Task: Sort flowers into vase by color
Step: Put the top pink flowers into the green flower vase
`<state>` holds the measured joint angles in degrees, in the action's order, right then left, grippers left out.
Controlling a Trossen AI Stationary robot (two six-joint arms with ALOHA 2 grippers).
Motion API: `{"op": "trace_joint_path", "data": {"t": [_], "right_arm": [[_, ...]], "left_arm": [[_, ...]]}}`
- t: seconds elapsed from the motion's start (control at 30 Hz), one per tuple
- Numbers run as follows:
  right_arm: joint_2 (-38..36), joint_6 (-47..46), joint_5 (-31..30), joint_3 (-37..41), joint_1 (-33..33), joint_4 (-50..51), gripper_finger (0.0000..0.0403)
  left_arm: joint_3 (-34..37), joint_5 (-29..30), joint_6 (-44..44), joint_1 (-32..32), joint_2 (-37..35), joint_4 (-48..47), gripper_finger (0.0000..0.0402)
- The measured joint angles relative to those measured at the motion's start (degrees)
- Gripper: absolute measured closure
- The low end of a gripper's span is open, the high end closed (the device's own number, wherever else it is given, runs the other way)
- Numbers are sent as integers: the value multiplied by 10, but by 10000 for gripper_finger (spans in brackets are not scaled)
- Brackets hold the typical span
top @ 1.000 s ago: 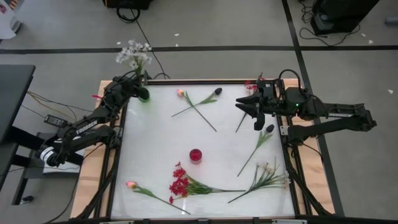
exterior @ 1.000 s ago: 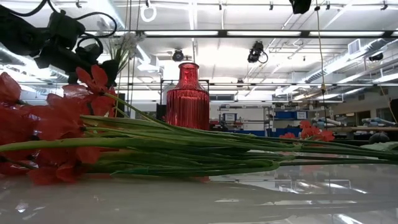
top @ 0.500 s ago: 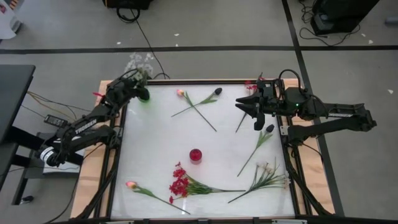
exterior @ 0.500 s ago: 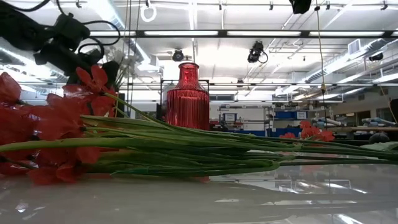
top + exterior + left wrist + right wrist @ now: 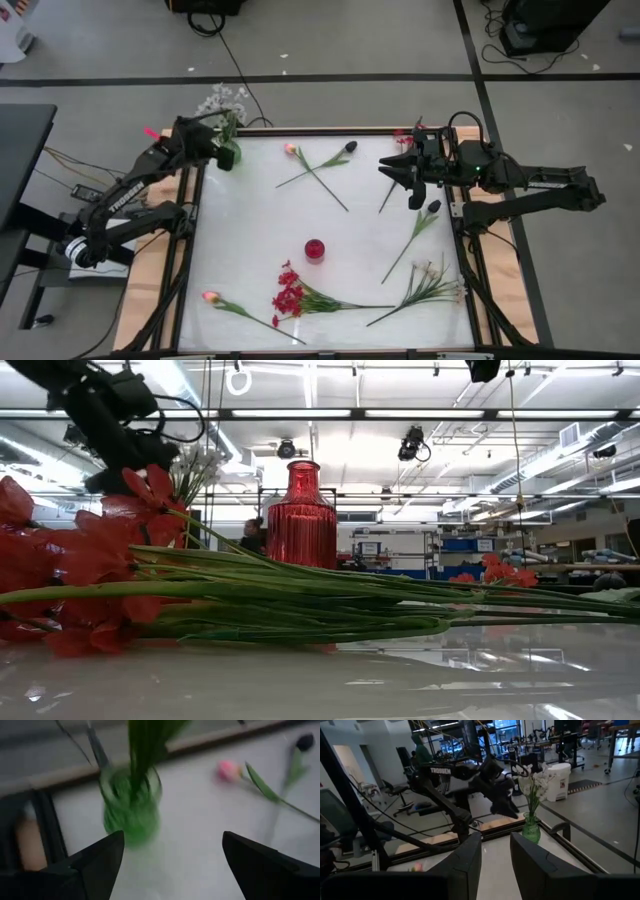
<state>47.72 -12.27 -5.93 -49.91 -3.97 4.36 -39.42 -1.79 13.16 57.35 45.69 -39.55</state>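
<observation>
The white flowers are standing in the green vase (image 5: 232,143), so my left gripper goes on toward the pink tulip (image 5: 332,191) next and will close on the way there.
A green vase (image 5: 229,156) at the table's far left corner holds a spray of white flowers (image 5: 222,99), whose stems stand in its mouth (image 5: 135,782). My left gripper (image 5: 208,148) is open just left of the vase, its fingers (image 5: 102,855) apart and short of the glass. My right gripper (image 5: 402,176) hovers open at the far right, holding nothing. A red vase (image 5: 315,249) stands mid-table. Loose on the table lie a pink tulip (image 5: 290,149), dark buds (image 5: 350,146), red blooms (image 5: 289,296), another pink tulip (image 5: 211,297) and a pale bunch (image 5: 430,276).
The red blooms' stems (image 5: 300,600) lie close across the low view, in front of the red vase (image 5: 301,515). A dark-budded stem (image 5: 420,228) lies just near of my right gripper. Wooden rails (image 5: 160,300) edge the white tabletop. Free room lies between the two vases.
My left gripper has come off the white spray's stems, tipping more steeply downward. The spray swayed and now stands in the green vase on its own.
</observation>
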Motion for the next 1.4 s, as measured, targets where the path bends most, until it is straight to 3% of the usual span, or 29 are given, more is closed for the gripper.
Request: {"op": "trace_joint_path", "data": {"t": [0.2, 0.33, 0.6, 0.73, 0.87, 1.03, 1.23, 1.4], "right_arm": [[0, 0, 0, 0, 0, 0, 290], [0, 0, 0, 0, 0, 0, 290], [0, 0, 0, 0, 0, 0, 290], [0, 0, 0, 0, 0, 0, 290], [0, 0, 0, 0, 0, 0, 290], [0, 0, 0, 0, 0, 0, 290], [0, 0, 0, 0, 0, 0, 290], [0, 0, 0, 0, 0, 0, 290]], "left_arm": [[-26, -150, 69, -35, 0, -103, 60], [-26, -169, 118, -92, 0, -118, 71], [-10, -133, 193, -230, 1, -57, 92], [27, -127, 274, -290, 2, 48, 93], [63, -68, 379, -349, 23, 150, 93], [67, 7, 444, -403, 88, 233, 93], [65, 11, 532, -433, 195, 344, 93], [35, 34, 590, -451, 272, 358, 93]]}}
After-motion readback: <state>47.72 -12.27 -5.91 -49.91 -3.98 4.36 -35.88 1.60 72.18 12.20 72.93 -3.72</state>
